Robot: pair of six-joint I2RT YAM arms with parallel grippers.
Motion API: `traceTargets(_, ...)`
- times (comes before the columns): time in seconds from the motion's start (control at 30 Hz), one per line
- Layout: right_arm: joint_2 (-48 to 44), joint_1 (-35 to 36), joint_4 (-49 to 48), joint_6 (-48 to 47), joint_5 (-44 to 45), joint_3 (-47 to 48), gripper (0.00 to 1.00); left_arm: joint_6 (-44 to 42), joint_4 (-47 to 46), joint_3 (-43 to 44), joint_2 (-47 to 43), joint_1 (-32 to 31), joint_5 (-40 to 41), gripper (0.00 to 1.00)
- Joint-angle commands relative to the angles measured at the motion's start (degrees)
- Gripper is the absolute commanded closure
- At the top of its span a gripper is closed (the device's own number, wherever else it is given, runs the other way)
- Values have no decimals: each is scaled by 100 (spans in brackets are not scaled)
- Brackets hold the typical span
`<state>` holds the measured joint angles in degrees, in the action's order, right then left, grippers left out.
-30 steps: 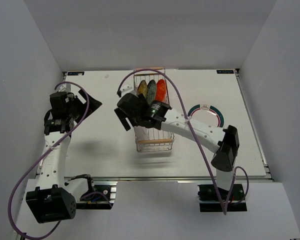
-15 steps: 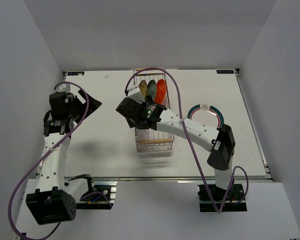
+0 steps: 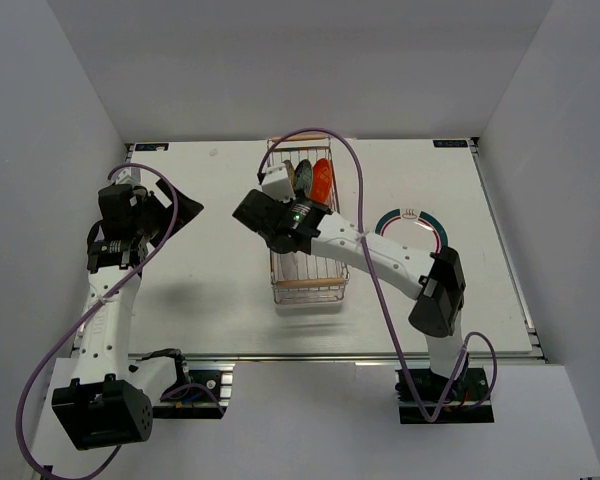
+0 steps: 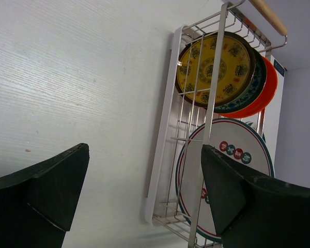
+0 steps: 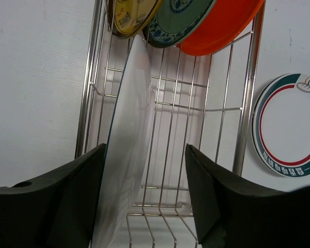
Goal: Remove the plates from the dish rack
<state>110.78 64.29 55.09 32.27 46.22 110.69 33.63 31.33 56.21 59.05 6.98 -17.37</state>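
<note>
The large white plate is right up against one finger, and there is a wide gap to the other (image 5: 168,155). My right gripper should move toward the plate (image 5: 128,134) before it closes.
The dish rack (image 3: 310,285) is a silver wire basket in the middle of the table. At its far end stand three small plates: yellow (image 5: 129,15), grey-blue (image 5: 178,20) and orange (image 5: 222,26). My right gripper (image 5: 144,155) hangs over the rack, closing. A large white plate (image 5: 126,139) stands on edge between its fingers, close against the left finger. The left wrist view shows this plate's face (image 4: 232,175) with a teal and red rim. My left gripper (image 4: 144,150) is open and holds nothing, left of the rack and facing it.
A teal-rimmed white plate (image 3: 412,228) lies flat on the table right of the rack. The rack has a wooden handle bar (image 4: 268,18) at its far end and another (image 3: 308,284) at its near end. Grey walls enclose the table.
My right gripper has swung to the right over the rack and is now astride the white plate, its jaws clearly narrower. The left arm has not moved.
</note>
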Motion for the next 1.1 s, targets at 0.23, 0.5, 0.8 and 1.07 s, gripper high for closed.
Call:
traceTargets(0.23, 558, -13, 309, 429, 115, 629, 49, -5, 22, 57, -200, -22, 66, 2)
traceTargets(0.5, 620, 13, 336, 367, 133, 752, 64, -14, -66, 22, -288, -22, 49, 2)
traceTargets(0.8, 365, 48, 187, 254, 221, 752, 83, 3, -57, 5, -271, -22, 75, 2)
traceTargets(1.07, 119, 66, -86, 42, 90, 647, 85, 12, -66, 5, -262, -22, 75, 2)
